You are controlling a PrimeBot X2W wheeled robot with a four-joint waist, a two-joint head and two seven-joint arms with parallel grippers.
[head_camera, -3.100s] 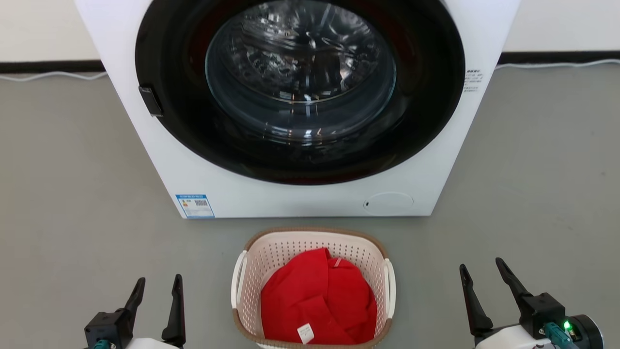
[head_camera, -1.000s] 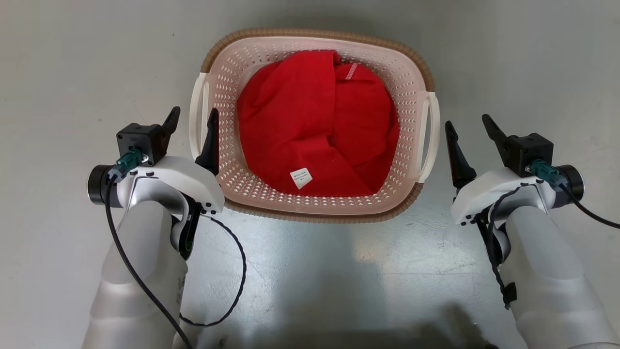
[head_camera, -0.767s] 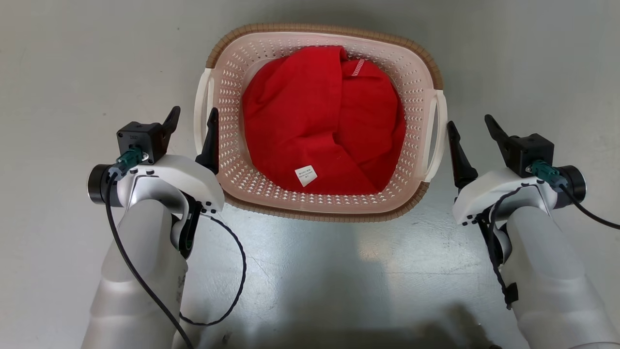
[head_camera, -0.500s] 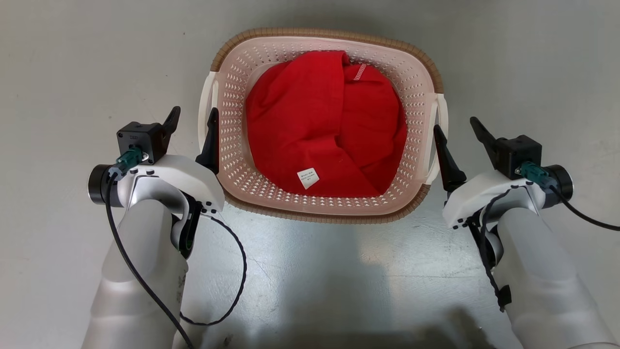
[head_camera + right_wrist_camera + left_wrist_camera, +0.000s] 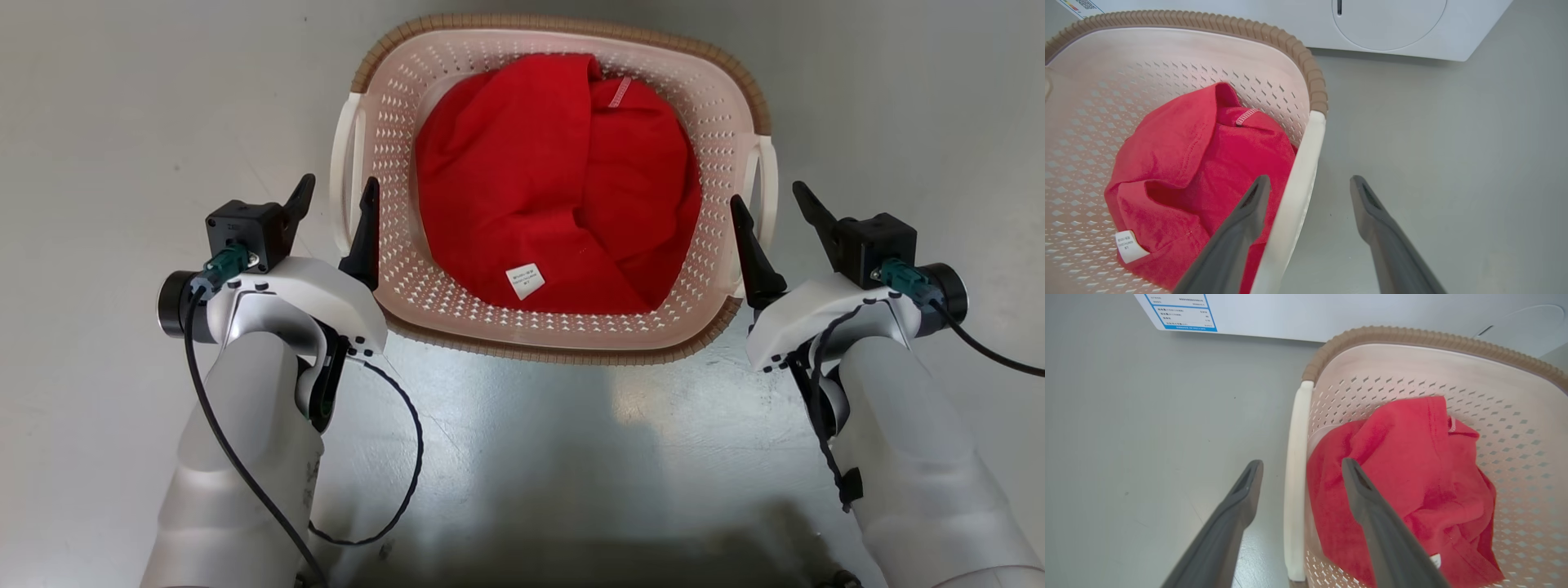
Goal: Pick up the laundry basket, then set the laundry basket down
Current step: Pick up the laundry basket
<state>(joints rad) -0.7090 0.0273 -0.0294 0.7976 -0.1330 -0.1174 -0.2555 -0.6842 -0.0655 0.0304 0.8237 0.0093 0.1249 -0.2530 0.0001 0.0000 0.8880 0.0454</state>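
Note:
I expect the basket's white handle (image 5: 1297, 482) to stay fixed and carry the basket level when I lift, because the handle runs on from the basket's brown rim (image 5: 1309, 375) at both handle ends.
The laundry basket (image 5: 563, 354), cream-pink with a brown rim, stands on the grey floor and holds a red garment (image 5: 555, 171). My left gripper (image 5: 337, 196) is open, one finger on each side of the white left handle (image 5: 343, 163). In the left wrist view that handle (image 5: 1294, 477) runs between the fingers of the left gripper (image 5: 1302, 465), one outside the basket (image 5: 1412, 335) and one over the garment (image 5: 1404, 477). My right gripper (image 5: 767, 200) is open astride the right handle (image 5: 767, 175). In the right wrist view the right gripper (image 5: 1309, 181) brackets the handle (image 5: 1298, 192).
The white washer's base (image 5: 1331, 310) stands just beyond the basket's far rim, and its round service flap (image 5: 1392, 24) shows in the right wrist view. Bare grey floor (image 5: 98, 122) lies on both sides of the basket.
My right gripper has moved inward, so its fingers now straddle the right handle instead of standing beside it. The left gripper came down and inward, astride the left handle. The basket stayed in place.

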